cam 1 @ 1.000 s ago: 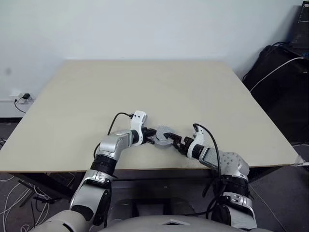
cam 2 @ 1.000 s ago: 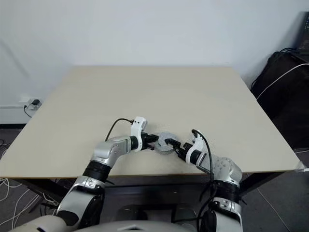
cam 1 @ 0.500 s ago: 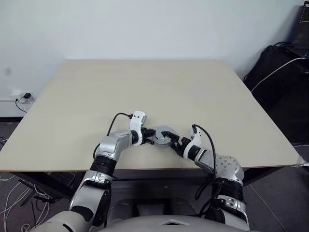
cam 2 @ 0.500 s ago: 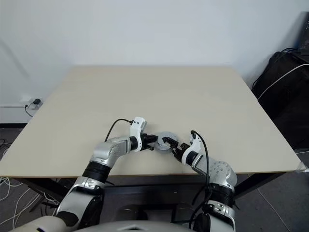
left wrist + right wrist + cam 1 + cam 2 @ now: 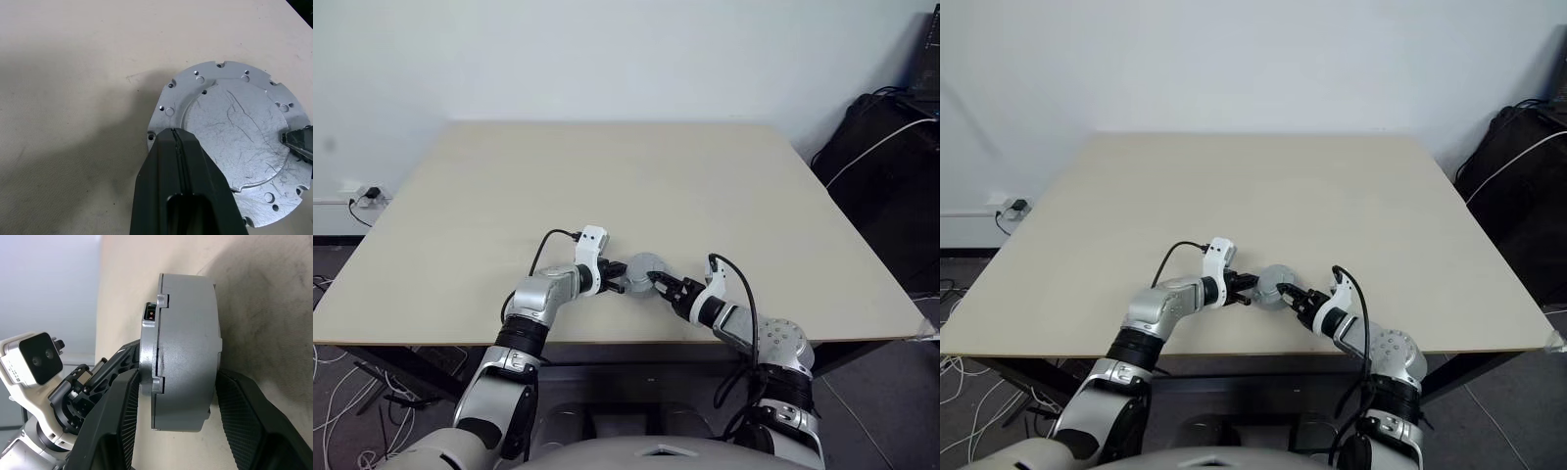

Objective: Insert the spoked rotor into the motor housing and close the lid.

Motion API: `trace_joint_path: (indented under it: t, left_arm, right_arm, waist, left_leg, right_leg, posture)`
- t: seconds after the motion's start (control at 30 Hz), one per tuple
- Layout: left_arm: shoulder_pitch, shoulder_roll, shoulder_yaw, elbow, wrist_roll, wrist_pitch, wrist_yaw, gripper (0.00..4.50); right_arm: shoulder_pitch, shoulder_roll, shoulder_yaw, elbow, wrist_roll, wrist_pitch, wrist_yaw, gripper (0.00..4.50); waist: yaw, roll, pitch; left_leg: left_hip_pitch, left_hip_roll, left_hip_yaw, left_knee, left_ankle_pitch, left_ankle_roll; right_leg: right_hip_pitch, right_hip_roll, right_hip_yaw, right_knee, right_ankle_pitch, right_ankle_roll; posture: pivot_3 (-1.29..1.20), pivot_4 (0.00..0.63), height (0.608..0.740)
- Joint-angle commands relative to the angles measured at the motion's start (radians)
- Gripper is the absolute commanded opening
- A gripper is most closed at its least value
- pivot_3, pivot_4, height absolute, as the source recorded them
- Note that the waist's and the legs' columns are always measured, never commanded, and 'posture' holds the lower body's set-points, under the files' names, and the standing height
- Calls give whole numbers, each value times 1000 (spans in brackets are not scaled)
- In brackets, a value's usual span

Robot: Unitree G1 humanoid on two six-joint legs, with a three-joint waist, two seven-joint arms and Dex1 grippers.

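Note:
I should back my left gripper off, open it and take the motor housing (image 5: 637, 267) from my right gripper, because my right gripper's finger covers the lid's edge (image 5: 653, 269) on its side.
The motor housing (image 5: 186, 347) is a grey drum near the table's front edge, with the lid (image 5: 234, 132) seated on it, plain face with the raised middle showing. My right gripper (image 5: 658, 284) is shut on it from the right, one finger on the lid's face and the other under the base. My left gripper (image 5: 619, 277) is shut, its joined fingertips (image 5: 173, 134) resting on the lid's left rim. The spoked rotor is hidden.
The tan table (image 5: 607, 176) stretches far behind the grippers. Black bags and a white cable (image 5: 891, 147) stand off its right side. A wall socket with a plug (image 5: 362, 196) is at the left. The front edge lies just below the grippers.
My right gripper's fingers have drawn in from wide open onto the lidded housing. The left gripper stayed shut in place.

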Motion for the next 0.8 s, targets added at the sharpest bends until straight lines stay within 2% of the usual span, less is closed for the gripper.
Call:
trace_joint_path:
  t: [0.03,0.27,0.43,0.53,0.63,0.8]
  left_arm:
    - [12,-20,-32,-19,-8,19,-19,0]
    - [31,-20,4,-69,-19,3,7,0]
    - [74,-53,110,-171,-37,-68,130,0]
    - [142,-103,184,-253,-3,-264,285,0]
    - [230,-137,202,-330,66,-442,417,0]
    - [389,-150,213,-454,-27,-452,394,0]
  right_arm:
    - [-13,-6,39,-35,23,-4,9,2110]
    - [2,-28,53,-18,9,-9,-7,2110]
    - [26,-14,46,-22,20,-14,-33,2096]
    - [42,-1,38,-29,39,-19,-47,2096]
    - [54,15,27,-35,68,-22,-58,2096]
    - [65,48,0,-51,155,-25,-53,2096]
  waist:
    - [0,0,0]
    - [-1,0,0]
    - [-1,0,0]
    - [-3,1,-1]
    - [-2,1,-1]
    - [2,3,-1]
  left_leg:
    - [0,0,0,0,0,0]
    - [1,0,0,0,0,0]
    - [0,0,0,0,0,0]
    - [0,1,0,0,0,0]
    - [1,1,0,-1,0,0]
    - [1,1,0,-1,0,0]
  right_leg:
    - [0,0,0,0,0,0]
    - [0,0,0,0,0,0]
    - [0,0,1,0,0,0]
    - [0,0,1,1,1,-1]
    - [0,-1,1,1,3,-5]
    - [-2,-1,0,-1,2,-6]
  posture:
    - [0,0,740]
    - [0,0,740]
    - [0,0,740]
    - [0,0,740]
    - [0,0,740]
    - [0,0,740]
